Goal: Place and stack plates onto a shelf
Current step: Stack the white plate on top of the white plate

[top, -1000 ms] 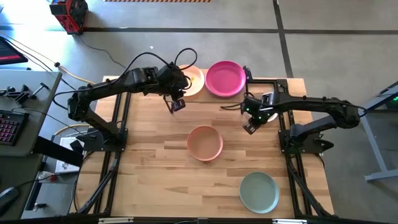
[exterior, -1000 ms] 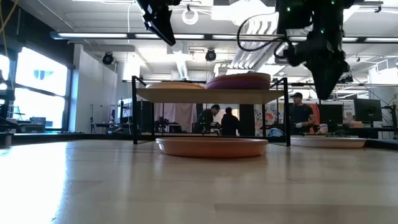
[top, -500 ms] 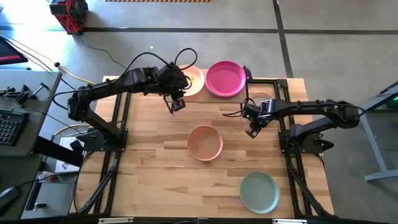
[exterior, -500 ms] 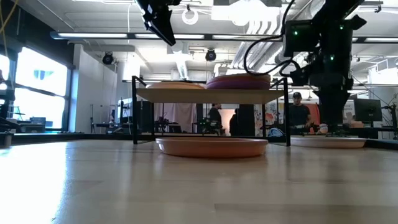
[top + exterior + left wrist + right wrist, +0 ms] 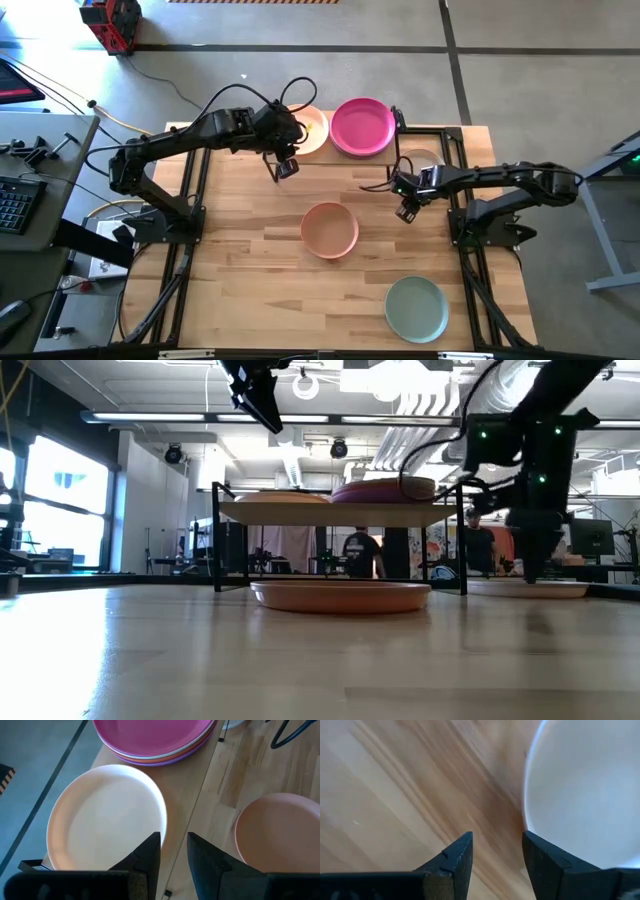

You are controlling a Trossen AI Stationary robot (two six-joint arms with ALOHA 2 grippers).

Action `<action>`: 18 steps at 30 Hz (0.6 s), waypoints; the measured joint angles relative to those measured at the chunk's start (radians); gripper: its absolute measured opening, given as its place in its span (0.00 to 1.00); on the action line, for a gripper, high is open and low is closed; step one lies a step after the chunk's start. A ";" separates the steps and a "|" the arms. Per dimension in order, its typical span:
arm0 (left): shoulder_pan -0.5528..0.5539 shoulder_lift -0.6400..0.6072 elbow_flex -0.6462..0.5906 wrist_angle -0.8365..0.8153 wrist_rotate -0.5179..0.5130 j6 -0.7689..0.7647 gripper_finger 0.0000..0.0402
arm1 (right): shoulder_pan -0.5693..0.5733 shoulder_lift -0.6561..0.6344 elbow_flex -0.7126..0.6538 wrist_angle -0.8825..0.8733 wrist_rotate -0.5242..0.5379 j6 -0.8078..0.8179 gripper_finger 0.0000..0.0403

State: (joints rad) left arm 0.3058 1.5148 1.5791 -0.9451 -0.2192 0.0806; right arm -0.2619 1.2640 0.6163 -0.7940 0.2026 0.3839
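Note:
Next, I back away and bring my right gripper's open fingers astride the white plate's rim [image 5: 526, 810], since it sits outside them and only wood [image 5: 495, 851] lies between them.
The shelf [image 5: 330, 513] stands at the table's far edge. It bears a cream plate [image 5: 312, 128] and a stack of plates topped by a magenta one [image 5: 362, 125]. A tan-pink plate [image 5: 330, 228] lies mid-table and a pale teal plate [image 5: 417, 308] lies near the front right. A white plate [image 5: 580, 795] lies flat on the table at the right. My right gripper [image 5: 496, 851] is open, low over the wood, pointing down just beside that plate's rim [image 5: 525, 817]. My left gripper [image 5: 285, 168] hovers open and empty in front of the cream plate [image 5: 107, 815].
Black frame rails run along the table's left and right sides [image 5: 190, 240]. Bare wood [image 5: 250, 290] lies left of and in front of the tan-pink plate. People stand in the room beyond the shelf [image 5: 362, 555].
My right gripper has sunk from above shelf height down to just over the table beside the white plate, tipping to point more steeply down. The plates have stayed where they were.

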 joint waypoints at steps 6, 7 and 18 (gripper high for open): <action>0.000 0.001 0.000 0.000 0.000 0.000 0.21 | 0.000 0.000 -0.064 0.033 0.036 0.019 0.37; 0.000 0.001 0.000 0.000 0.000 0.000 0.21 | 0.000 0.000 -0.074 0.046 0.036 0.019 0.37; 0.000 0.001 0.000 0.000 0.000 0.000 0.21 | -0.001 0.000 -0.108 0.087 0.056 0.030 0.37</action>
State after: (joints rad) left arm 0.3061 1.5154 1.5787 -0.9451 -0.2192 0.0811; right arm -0.2628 1.2640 0.5080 -0.7074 0.2586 0.4139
